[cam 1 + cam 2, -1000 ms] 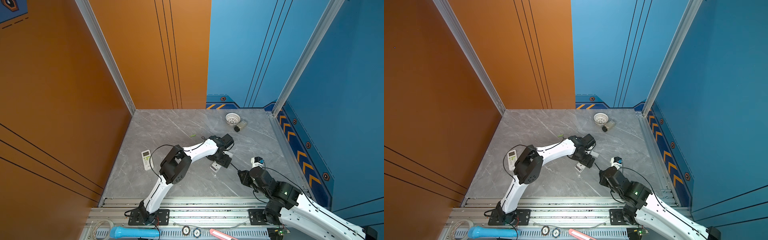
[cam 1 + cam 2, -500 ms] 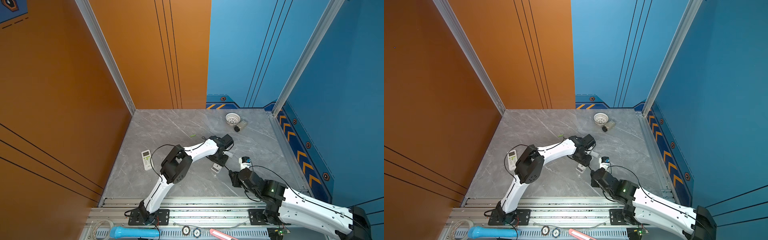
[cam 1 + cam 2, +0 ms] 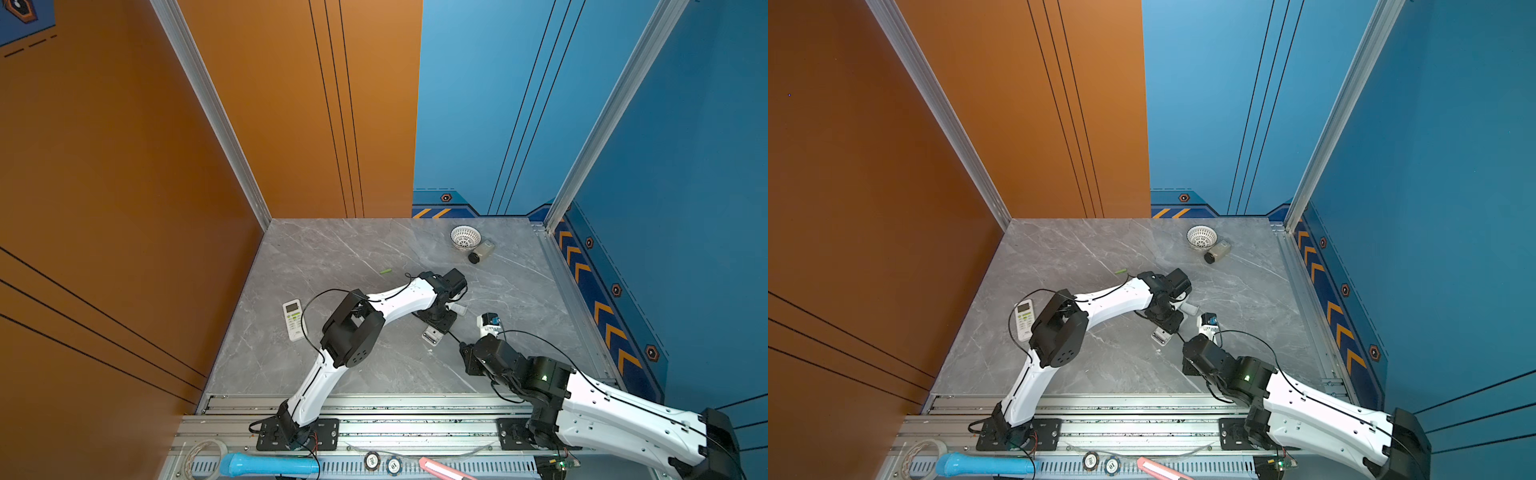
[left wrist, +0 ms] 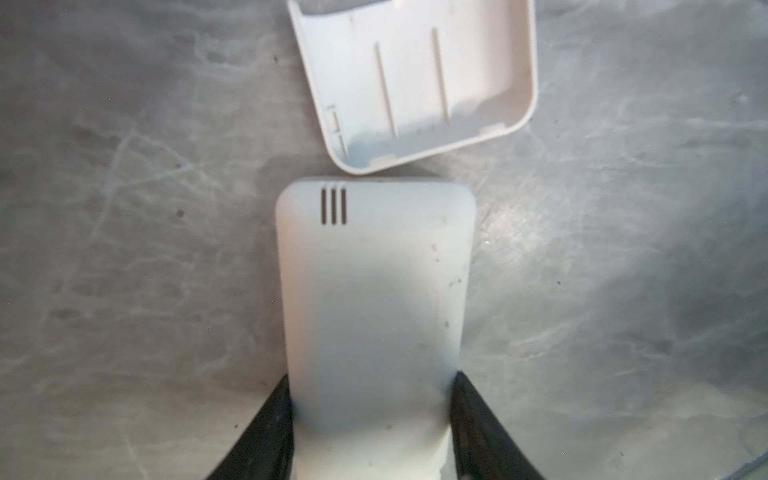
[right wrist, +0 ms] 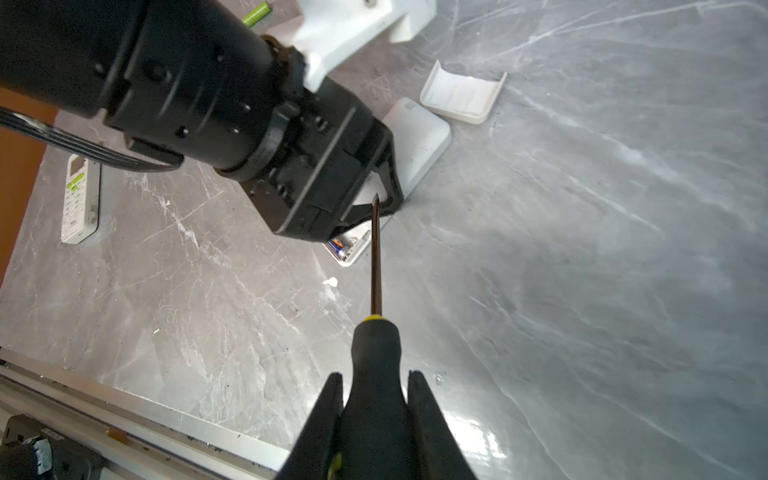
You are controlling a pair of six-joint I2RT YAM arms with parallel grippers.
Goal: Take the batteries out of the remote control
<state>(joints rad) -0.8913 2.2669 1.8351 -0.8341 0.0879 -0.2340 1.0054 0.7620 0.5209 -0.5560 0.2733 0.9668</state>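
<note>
The screwdriver's tip (image 5: 376, 200) is pointing at my left gripper's finger, so my right gripper should pull back and move the screwdriver's tip to the battery in the remote's open end (image 5: 339, 247).
A white remote control (image 4: 374, 270) lies back-up on the grey table, and my left gripper (image 4: 372, 386) is shut on its two long sides. Its open battery end (image 5: 353, 249) shows a bluish battery (image 5: 337, 246) inside. My right gripper (image 5: 375, 378) is shut on the black-and-yellow screwdriver (image 5: 374, 345), whose tip hovers close to my left gripper's finger, above that open end. In both top views my left gripper (image 3: 438, 322) (image 3: 1167, 322) is over the remote (image 3: 431, 335) (image 3: 1160, 336), with my right gripper (image 3: 465, 351) (image 3: 1185, 347) close beside it. A light green battery (image 3: 385, 271) (image 3: 1121, 271) lies loose farther back.
A white battery cover (image 4: 415, 83) (image 3: 459, 308) lies inside-up just beyond the remote. A second remote with green buttons (image 3: 293, 319) (image 5: 79, 199) lies at the left. A white basket (image 3: 465, 237) and a small bottle (image 3: 481, 251) sit at the back right.
My right arm has swung left and brought the screwdriver tip up to the remote. My left arm has stayed over the remote.
</note>
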